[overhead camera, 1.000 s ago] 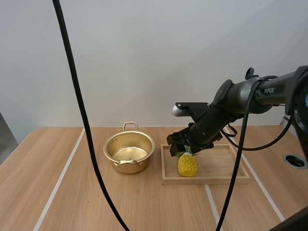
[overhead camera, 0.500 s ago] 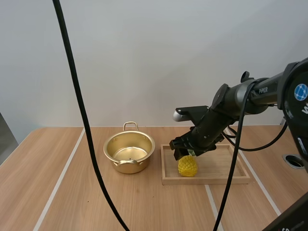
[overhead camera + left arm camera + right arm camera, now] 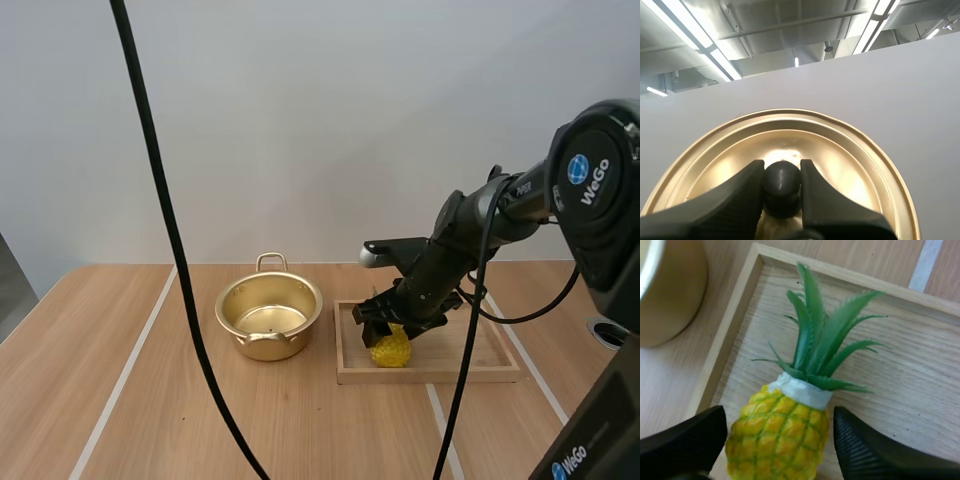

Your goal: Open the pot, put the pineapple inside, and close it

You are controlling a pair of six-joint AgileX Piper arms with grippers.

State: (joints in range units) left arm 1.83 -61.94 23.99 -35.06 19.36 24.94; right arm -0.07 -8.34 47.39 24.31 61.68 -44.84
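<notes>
I expect the yellow pineapple (image 3: 391, 348) to rest tilted, with its leaves against the pot's rim, when I lower it, because the green leafy top (image 3: 817, 342) sticks out far past the pineapple's body.
A yellow pineapple (image 3: 390, 348) with a green leafy crown (image 3: 817, 347) lies in the wooden tray (image 3: 470, 368) at its left end. My right gripper (image 3: 388, 322) is lowered over it, open, with one finger on each side of the fruit's body (image 3: 777, 435); the ribbed pads (image 3: 860, 452) stand slightly off its sides. The gold pot (image 3: 268, 316) stands uncovered to the left of the tray. My left gripper (image 3: 782, 182) is shut on the black knob (image 3: 782, 181) of the gold lid (image 3: 840, 160), held up against the wall.
The pot's side (image 3: 670, 285) stands just past the tray's left rim (image 3: 727, 342). Pale stripes (image 3: 125, 375) run across the wooden table. A round hole (image 3: 612, 334) sits at the right edge of the table.
My right gripper has come down over the pineapple, from above its crown to around its body, and the arm has sunk lower. The pot has stayed put.
</notes>
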